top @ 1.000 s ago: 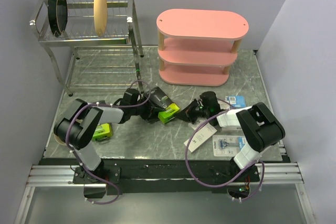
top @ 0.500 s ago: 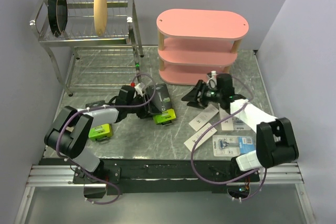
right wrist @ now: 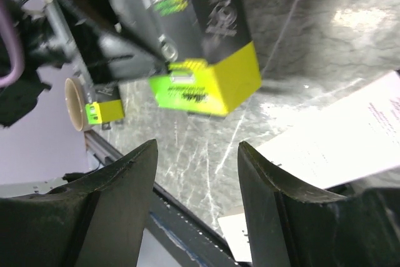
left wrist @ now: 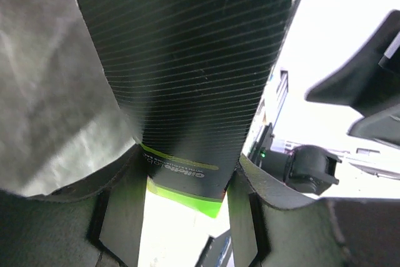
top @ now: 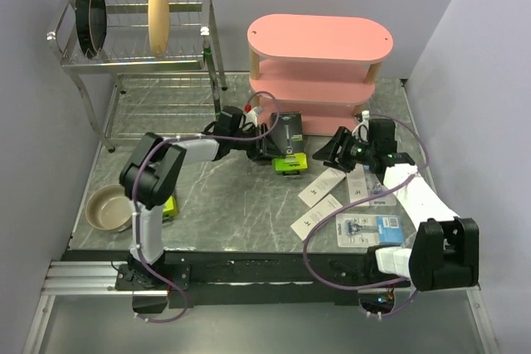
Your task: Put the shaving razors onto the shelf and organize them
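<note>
The razor box's lime-green end (top: 290,164) is poking out in front of the pink shelf (top: 322,120), so next my left gripper lets go of the box so that my right gripper can push it in.
My left gripper (top: 272,145) is shut on a black-and-lime-green razor box (top: 288,134), held just in front of the pink shelf (top: 319,39). In the left wrist view the box (left wrist: 187,92) fills the gap between my fingers (left wrist: 122,211). My right gripper (top: 336,149) is open and empty, to the right of that box, which shows in its wrist view (right wrist: 206,85). Three slim white boxes (top: 321,186), (top: 317,215), (top: 358,184) lie on the table. One blister pack (top: 365,227) lies at the front right; another (top: 383,197) is partly under my right arm. A second lime-green box (top: 168,205) lies behind my left arm.
A tan bowl (top: 108,207) sits at the front left. A metal dish rack (top: 137,55) with plates stands at the back left. The shelf boards carry nothing that I can see.
My left gripper has carried the black-and-lime box to the right and back, toward the shelf. My right gripper has moved right, away from it. The tan bowl has come into view.
</note>
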Available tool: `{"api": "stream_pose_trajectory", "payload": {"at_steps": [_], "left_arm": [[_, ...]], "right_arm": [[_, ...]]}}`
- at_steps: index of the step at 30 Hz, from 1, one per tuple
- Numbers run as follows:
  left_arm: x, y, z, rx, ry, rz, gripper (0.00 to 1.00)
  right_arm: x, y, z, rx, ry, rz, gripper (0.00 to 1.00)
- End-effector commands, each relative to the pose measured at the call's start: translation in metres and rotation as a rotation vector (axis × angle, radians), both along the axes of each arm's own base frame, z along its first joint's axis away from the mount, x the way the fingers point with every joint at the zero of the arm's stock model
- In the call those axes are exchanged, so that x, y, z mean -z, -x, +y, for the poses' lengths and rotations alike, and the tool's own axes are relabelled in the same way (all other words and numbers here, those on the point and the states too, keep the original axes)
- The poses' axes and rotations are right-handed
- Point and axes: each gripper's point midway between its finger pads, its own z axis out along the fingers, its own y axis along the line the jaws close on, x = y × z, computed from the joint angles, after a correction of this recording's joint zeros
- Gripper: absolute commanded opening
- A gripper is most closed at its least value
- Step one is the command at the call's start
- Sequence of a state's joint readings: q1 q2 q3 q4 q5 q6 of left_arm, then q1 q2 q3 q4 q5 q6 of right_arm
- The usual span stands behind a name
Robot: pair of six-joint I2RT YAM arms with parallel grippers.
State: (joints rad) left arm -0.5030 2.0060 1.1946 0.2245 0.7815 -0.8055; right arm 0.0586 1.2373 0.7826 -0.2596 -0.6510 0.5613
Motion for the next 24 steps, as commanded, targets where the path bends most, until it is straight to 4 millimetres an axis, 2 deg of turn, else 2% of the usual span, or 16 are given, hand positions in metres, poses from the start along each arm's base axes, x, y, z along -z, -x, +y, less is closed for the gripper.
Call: {"api": "stream_pose_trajectory", "payload": {"at_steps": [1,8,10,13,14,15,16,17,18,19,22,23,24], "left_arm": [[-0.024,-0.014,-0.017,0.041,0.095,-0.048,0.24],[-0.011,-0.028,-0.017,-0.017,0.055,-0.05,0.31],[-0.004,-0.03,-0.014,-0.04,0.029,-0.04,0.4],[0.002,-0.03,-0.01,-0.064,0.0,-0.03,0.46],[0.001,-0.03,-0.009,-0.072,-0.01,-0.032,0.51],[0.003,-0.028,-0.008,-0.075,-0.021,-0.029,0.62],[0.005,-0.029,-0.005,-0.082,-0.035,-0.038,0.69],[0.005,-0.029,-0.003,-0.097,-0.052,-0.045,0.72],[0.006,-0.029,-0.001,-0.103,-0.063,-0.045,0.84],[0.01,-0.027,0.002,-0.107,-0.077,-0.04,0.91],[0.01,-0.028,0.003,-0.114,-0.085,-0.053,0.92],[0.013,-0.029,0.004,-0.121,-0.096,-0.055,0.92],[0.013,-0.03,0.004,-0.124,-0.101,-0.06,0.92]], "right_arm": [[0.0,0.0,-0.014,0.039,0.029,-0.038,0.61],[0.001,-0.007,-0.019,0.066,0.011,-0.058,0.61],[0.003,-0.007,-0.018,0.065,0.006,-0.056,0.61],[0.005,-0.006,-0.016,0.055,-0.007,-0.055,0.61],[0.003,-0.006,-0.014,0.043,-0.014,-0.063,0.62],[0.001,-0.008,-0.013,0.032,-0.016,-0.08,0.63],[-0.001,-0.009,-0.012,0.021,-0.018,-0.092,0.63],[-0.003,-0.009,-0.009,-0.004,-0.025,-0.108,0.63],[-0.006,-0.01,-0.009,-0.027,-0.012,-0.138,0.63],[-0.01,-0.01,-0.004,-0.063,-0.007,-0.166,0.63],[-0.021,-0.012,0.006,-0.217,0.091,-0.312,0.63],[-0.015,-0.004,0.019,-0.348,0.166,-0.373,0.61],[-0.021,-0.008,0.023,-0.394,0.223,-0.427,0.59]]}}
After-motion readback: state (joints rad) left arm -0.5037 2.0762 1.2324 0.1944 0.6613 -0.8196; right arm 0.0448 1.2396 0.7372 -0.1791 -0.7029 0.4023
